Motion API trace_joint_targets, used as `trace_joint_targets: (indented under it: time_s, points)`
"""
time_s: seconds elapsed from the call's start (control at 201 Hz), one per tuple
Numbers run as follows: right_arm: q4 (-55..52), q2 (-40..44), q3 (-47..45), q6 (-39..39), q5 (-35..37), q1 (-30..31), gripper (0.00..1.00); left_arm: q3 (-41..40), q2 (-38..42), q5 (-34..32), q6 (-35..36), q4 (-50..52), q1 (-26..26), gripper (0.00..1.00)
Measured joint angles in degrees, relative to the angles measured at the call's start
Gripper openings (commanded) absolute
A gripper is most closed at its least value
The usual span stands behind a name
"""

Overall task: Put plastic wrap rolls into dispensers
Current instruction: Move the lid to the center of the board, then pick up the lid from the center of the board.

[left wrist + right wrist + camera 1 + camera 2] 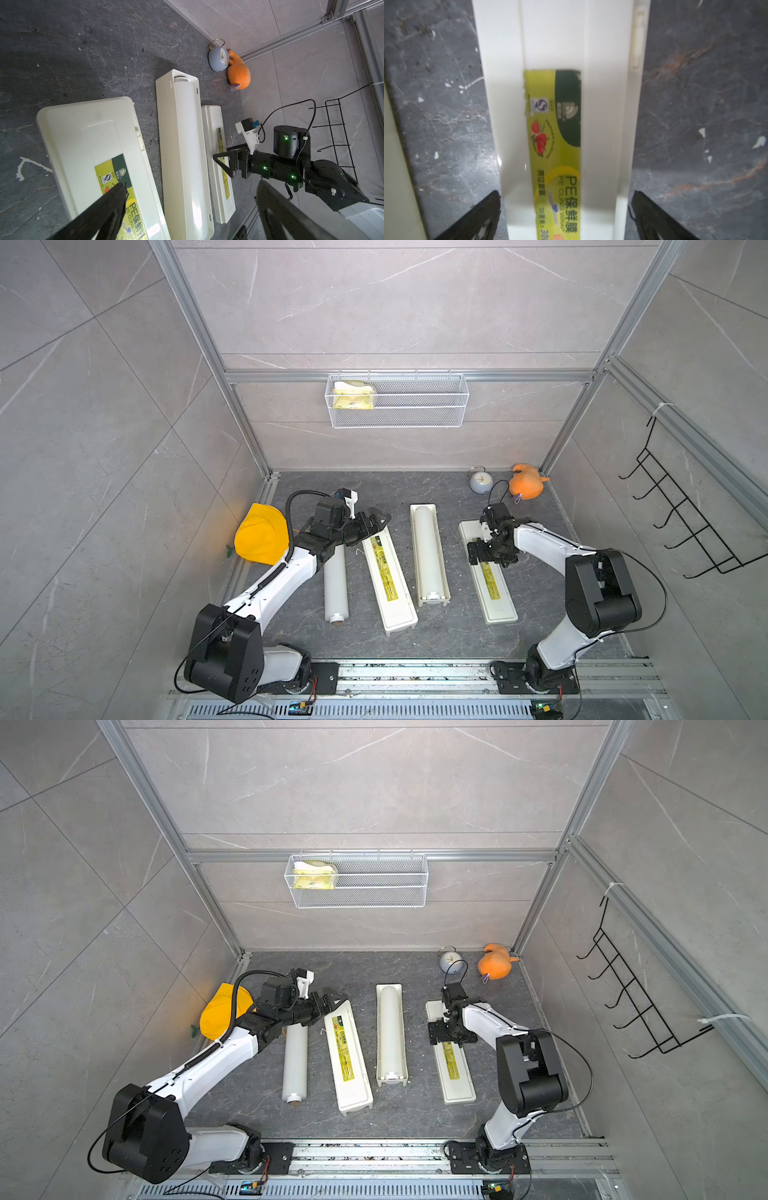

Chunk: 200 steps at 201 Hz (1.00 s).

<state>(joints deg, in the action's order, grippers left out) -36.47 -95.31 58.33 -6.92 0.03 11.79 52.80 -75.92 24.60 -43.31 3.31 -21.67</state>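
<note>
Next, my right gripper draws back from straddling the flatter dispenser piece nearer its far end (470, 529) to its middle (488, 572) before gripping it to cover the open trough.
One plastic wrap roll (336, 585) lies bare on the dark floor, its far end under my left arm. Another roll (428, 551) rests in an open dispenser trough (444, 572). A white dispenser with a yellow-green label (388, 580) lies between them. My left gripper (380, 520) hangs open over its far end, holding nothing; the left wrist view shows the gripper (191, 199) and that dispenser (89, 135). A flatter labelled dispenser piece (494, 597) lies on the right. My right gripper (476, 553) is open and straddles it, with a finger on either side (564, 216).
A yellow cap (262, 533) lies by the left wall. A small clock (481, 481) and an orange plush toy (527, 483) sit in the back right corner. A wire basket (397, 400) hangs on the back wall, and a black hook rack (681, 514) on the right wall.
</note>
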Motion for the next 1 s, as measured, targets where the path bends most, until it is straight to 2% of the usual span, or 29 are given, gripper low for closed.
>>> trace_joint_targets:
  time_s: [0.169, 0.314, 0.697, 0.851, 0.995]
  points:
    - [-1.9, 3.9, -3.7, -1.7, -0.9, 1.4, 1.0, 0.0, -1.1, 0.2, 0.0, -0.3, 0.0, 0.99]
    - [-4.1, 4.0, -3.7, -4.7, -0.6, 3.1, 1.0, 0.1, -1.7, 1.0, 0.0, -0.4, 0.0, 0.99]
    - [-7.7, 2.1, -3.9, -12.2, 8.6, 5.4, 0.99, 1.0, -2.3, 1.4, 0.0, -0.5, -0.2, 0.99]
    - [-7.5, -0.1, -3.5, -12.1, 7.6, 5.4, 1.0, 1.3, -2.8, 1.6, 0.0, -0.5, -0.2, 0.99]
    - [-6.9, -0.9, -3.2, -11.3, 3.5, 5.3, 1.0, 1.4, -3.0, 1.6, 0.0, -0.5, -0.2, 0.99]
